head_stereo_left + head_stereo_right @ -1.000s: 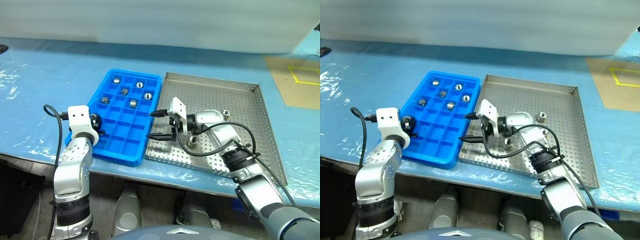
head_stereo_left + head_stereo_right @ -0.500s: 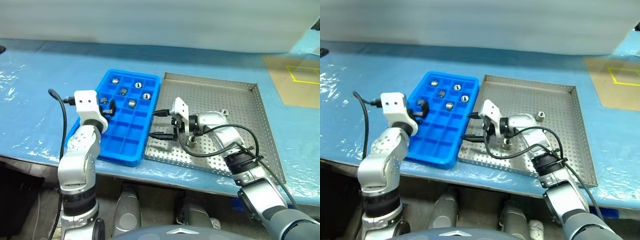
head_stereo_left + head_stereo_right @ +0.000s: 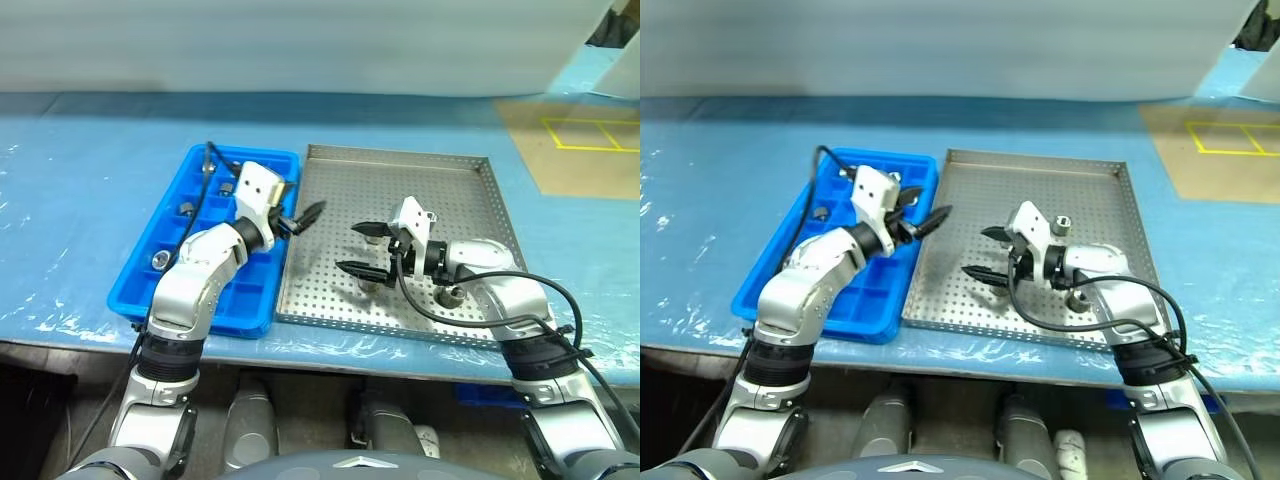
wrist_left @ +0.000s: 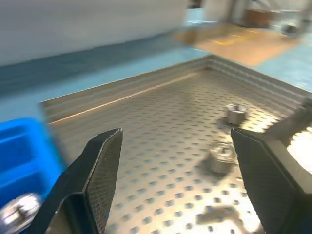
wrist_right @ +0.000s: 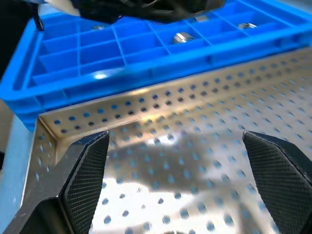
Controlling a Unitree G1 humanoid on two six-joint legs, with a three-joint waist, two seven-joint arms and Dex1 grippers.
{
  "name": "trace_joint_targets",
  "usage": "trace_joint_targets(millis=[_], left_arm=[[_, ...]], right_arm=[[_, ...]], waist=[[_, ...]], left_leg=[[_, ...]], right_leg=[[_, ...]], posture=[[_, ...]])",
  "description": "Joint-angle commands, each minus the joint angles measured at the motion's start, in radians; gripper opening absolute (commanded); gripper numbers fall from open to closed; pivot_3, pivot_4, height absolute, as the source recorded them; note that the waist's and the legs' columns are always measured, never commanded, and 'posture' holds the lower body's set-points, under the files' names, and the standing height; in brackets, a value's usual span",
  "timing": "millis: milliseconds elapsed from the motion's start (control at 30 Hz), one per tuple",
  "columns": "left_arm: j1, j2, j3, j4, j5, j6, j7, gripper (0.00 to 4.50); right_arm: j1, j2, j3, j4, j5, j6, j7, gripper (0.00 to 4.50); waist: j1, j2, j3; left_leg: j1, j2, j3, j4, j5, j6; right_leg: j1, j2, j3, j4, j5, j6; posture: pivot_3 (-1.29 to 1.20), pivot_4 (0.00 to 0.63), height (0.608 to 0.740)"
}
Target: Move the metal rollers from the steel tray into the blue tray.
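Observation:
I keep moving my left gripper, fingers open, to the metal roller point(image 3: 368, 286) below my right gripper's near finger until they are around it, as that roller is clear of its neighbours.
The steel tray point(image 3: 455, 190) lies right of the blue tray point(image 3: 140, 285). Several metal rollers point(image 4: 236, 113) point(image 4: 220, 156) stand on the steel tray's perforated floor; one point(image 3: 455, 296) is beside my right forearm, others point(image 3: 1063, 222) farther back. Several rollers point(image 3: 185, 209) point(image 3: 160, 259) sit in the blue tray's compartments. My left gripper point(image 3: 308, 217) is open and empty, pointing right over the seam between the two trays. My right gripper point(image 3: 347, 247) is open and empty above the steel tray's middle, its tips facing the left gripper.
Both trays rest on a blue plastic-covered table point(image 3: 70, 170), with the steel tray's front rim close to the table's near edge. A tan patch with yellow tape point(image 3: 575, 140) lies at the far right. Cables trail from both wrists.
The camera view has shifted. My left arm swung right from beside the blue tray, across it, to the steel tray's edge, and its fingers opened. My right gripper drew back to the right, still open.

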Motion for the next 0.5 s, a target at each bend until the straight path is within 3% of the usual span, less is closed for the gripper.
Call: trace_joint_targets(millis=[33, 200, 500], left_arm=[[-0.018, 0.026, -0.068, 0.054, -0.014, -0.118, -0.158, 3.73], [-0.046, 0.048, -0.132, 0.157, 0.001, -0.181, -0.290, 3.73], [-0.125, 0.050, -0.205, 0.342, 0.076, -0.248, -0.385, 3.73]], right_arm=[[0.037, -0.021, -0.065, -0.098, 0.019, 0.014, -0.058, 4.50], [0.117, -0.053, -0.126, -0.183, 0.035, 0.052, -0.118, 4.50], [0.229, -0.077, -0.184, -0.298, 0.066, 0.109, -0.194, 4.50]], waist=[[-0.019, 0.000, 0.000], [-0.053, 0.001, 0.000], [-0.084, 0.001, -0.001]], left_leg=[[0.000, 0.000, 0.000, 0.000, 0.000, 0.000], [0.002, 0.000, 0.001, 0.000, 0.000, 0.000], [0.004, 0.000, 0.002, 0.000, -0.001, 0.001]], right_leg=[[0.000, 0.000, 0.000, 0.000, 0.000, 0.000], [0.001, 0.000, 0.001, 0.000, 0.000, 0.000], [0.003, 0.000, 0.003, 0.000, 0.000, 0.000]], posture=[[-0.19, 0.150, 0.740], [-0.28, 0.150, 0.740], [-0.38, 0.150, 0.740]])
